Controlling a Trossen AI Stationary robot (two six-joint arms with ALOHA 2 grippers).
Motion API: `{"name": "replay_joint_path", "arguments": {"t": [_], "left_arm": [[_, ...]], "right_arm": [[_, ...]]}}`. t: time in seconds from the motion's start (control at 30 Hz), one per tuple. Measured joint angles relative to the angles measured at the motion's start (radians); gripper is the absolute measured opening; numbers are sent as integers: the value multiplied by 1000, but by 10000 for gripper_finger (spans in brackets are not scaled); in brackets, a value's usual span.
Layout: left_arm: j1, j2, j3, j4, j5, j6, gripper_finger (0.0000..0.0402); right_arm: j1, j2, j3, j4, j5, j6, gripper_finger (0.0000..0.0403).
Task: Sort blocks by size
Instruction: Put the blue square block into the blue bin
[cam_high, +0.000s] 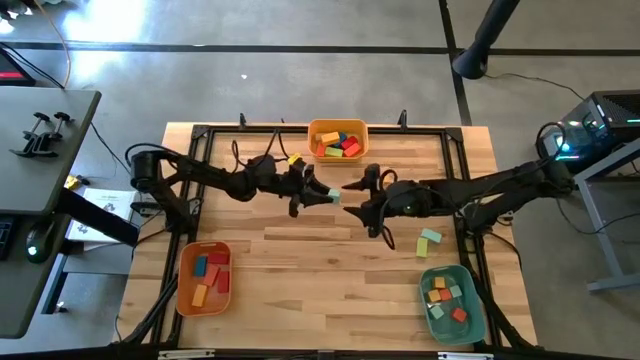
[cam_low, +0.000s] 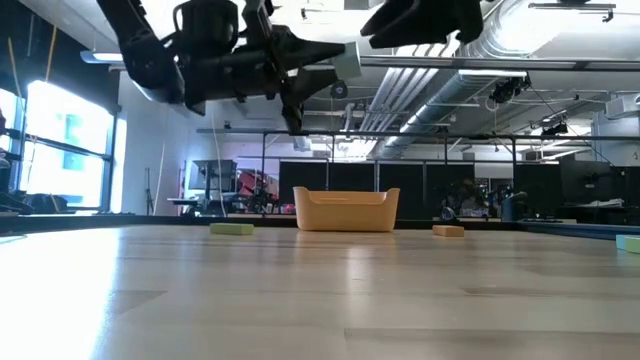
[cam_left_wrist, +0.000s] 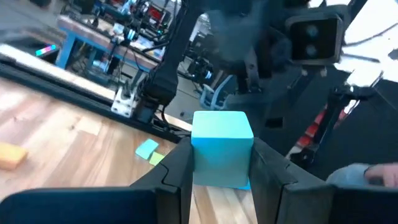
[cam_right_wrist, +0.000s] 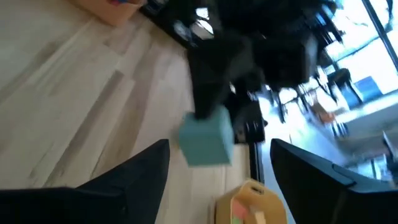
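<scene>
My right gripper should take the teal cube by its jutting end (cam_high: 336, 196) and carry it to the teal bin (cam_high: 450, 306), because my left gripper is holding the cube far from there.
A teal cube block (cam_left_wrist: 222, 146) hangs above the middle of the table (cam_high: 300, 250), and my left gripper (cam_left_wrist: 222, 186) is shut on it. In the high view the cube (cam_high: 334, 195) sits between the two arms. My right gripper (cam_right_wrist: 221, 180) stands open just to the cube's right. Its fingers are spread wide on either side of the cube (cam_right_wrist: 206, 140), clear of it. More blocks lie in three bins and loose on the wood. My left gripper pinches the teal cube by two opposite side faces (cam_left_wrist: 198, 155) between its two fingers. The fingers (cam_left_wrist: 177, 177) lie level and come from the table's left. The cube is lifted clear of the table and juts out past the fingertips.
An orange bin (cam_high: 338, 140) with several blocks stands at the far middle. A second orange bin (cam_high: 205, 277) is at the near left and a teal bin (cam_high: 452, 300) at the near right. Loose teal (cam_high: 431, 237) and green (cam_high: 424, 246) blocks lie right of centre.
</scene>
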Motion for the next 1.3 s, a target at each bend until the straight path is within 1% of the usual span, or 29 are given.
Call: {"name": "replay_joint_path", "arguments": {"t": [0.07,0.23,0.3,0.37,0.43,0.5,0.63,0.73,0.77,0.83,0.9,1.0,1.07,1.1,1.13,1.2,1.27,1.3], "left_arm": [[3,7,0,12,1,-33,90],[3,7,0,57,1,-32,90],[3,7,0,61,2,-30,90],[3,7,0,64,1,-30,90],[3,7,0,63,1,-30,90],[3,7,0,66,1,-30,90],[3,7,0,64,1,-30,94],[3,7,0,62,-4,-27,115],[3,7,0,59,-4,-27,126],[2,9,0,55,-4,-13,150],[3,9,0,57,-3,-1,175],[3,5,1,53,-3,22,205],[3,7,1,29,-2,45,218],[2,7,1,26,-2,56,222],[2,7,1,27,-2,65,224],[-1,6,1,30,-2,77,226],[-7,6,1,26,-9,78,226],[-13,6,1,26,-17,89,225]], "right_arm": [[0,10,0,17,-25,-38,274],[0,53,0,63,-39,-54,274],[0,77,0,92,-27,-40,274],[0,104,0,135,16,-37,269],[-1,128,0,166,55,-46,258],[-5,143,-1,196,72,-56,242],[-8,145,-1,202,80,-47,191],[-8,141,0,185,89,-35,141],[-8,141,0,177,90,-27,134],[-4,136,2,145,89,17,134],[16,112,3,54,91,79,134],[69,66,60,-217,92,268,134],[114,31,142,-443,68,470,134],[136,20,186,-551,25,586,134],[161,18,228,-662,-44,720,134],[211,22,276,-833,-212,1018,134],[290,23,284,-920,-315,1324,134],[344,22,278,-936,-333,1458,134]]}}
